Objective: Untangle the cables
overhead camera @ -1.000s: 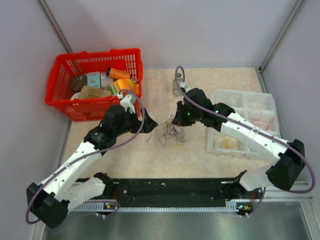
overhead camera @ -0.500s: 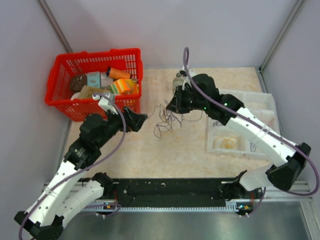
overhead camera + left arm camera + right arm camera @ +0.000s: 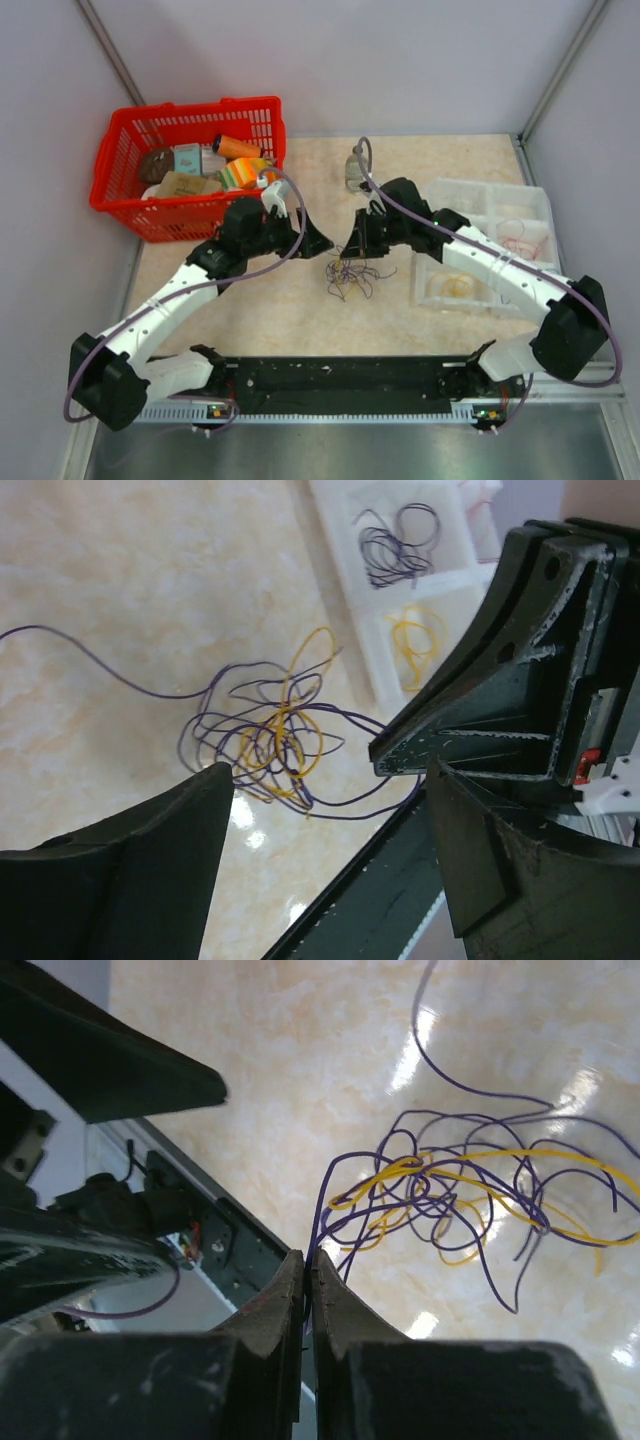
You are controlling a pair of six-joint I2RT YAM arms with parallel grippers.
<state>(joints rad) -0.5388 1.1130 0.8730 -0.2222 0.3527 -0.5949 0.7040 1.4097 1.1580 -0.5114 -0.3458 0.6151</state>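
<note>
I should take the tangle's top (image 3: 345,1202) with my left gripper to free my right gripper for another hold, because the yellow cable winds through the purple loops (image 3: 402,1168) under my right gripper.
The cables (image 3: 350,276) lie as a loose tangle of dark purple and yellow wires on the marbled table, mid-centre. My right gripper (image 3: 351,250) hangs just above the tangle's far edge. Its jaws (image 3: 308,1258) are shut on one purple cable (image 3: 322,1200) that rises from the tangle (image 3: 470,1195). My left gripper (image 3: 321,243) hovers to the left of the tangle, jaws open and empty (image 3: 330,780). In the left wrist view the tangle (image 3: 270,738) lies beyond the fingers, with the right gripper's tip (image 3: 385,755) beside it.
A red basket (image 3: 120,196) of groceries stands at the back left. A white compartment tray (image 3: 482,198) sits on the right with purple loops (image 3: 400,542), yellow loops (image 3: 458,287) and red loops (image 3: 520,236). A small jar (image 3: 355,176) stands behind. A black rail (image 3: 340,376) runs along the near edge.
The right gripper has come down and nearer, bringing the tangle with it. The left arm has swung in toward the tangle from the left, and its jaws have narrowed a little.
</note>
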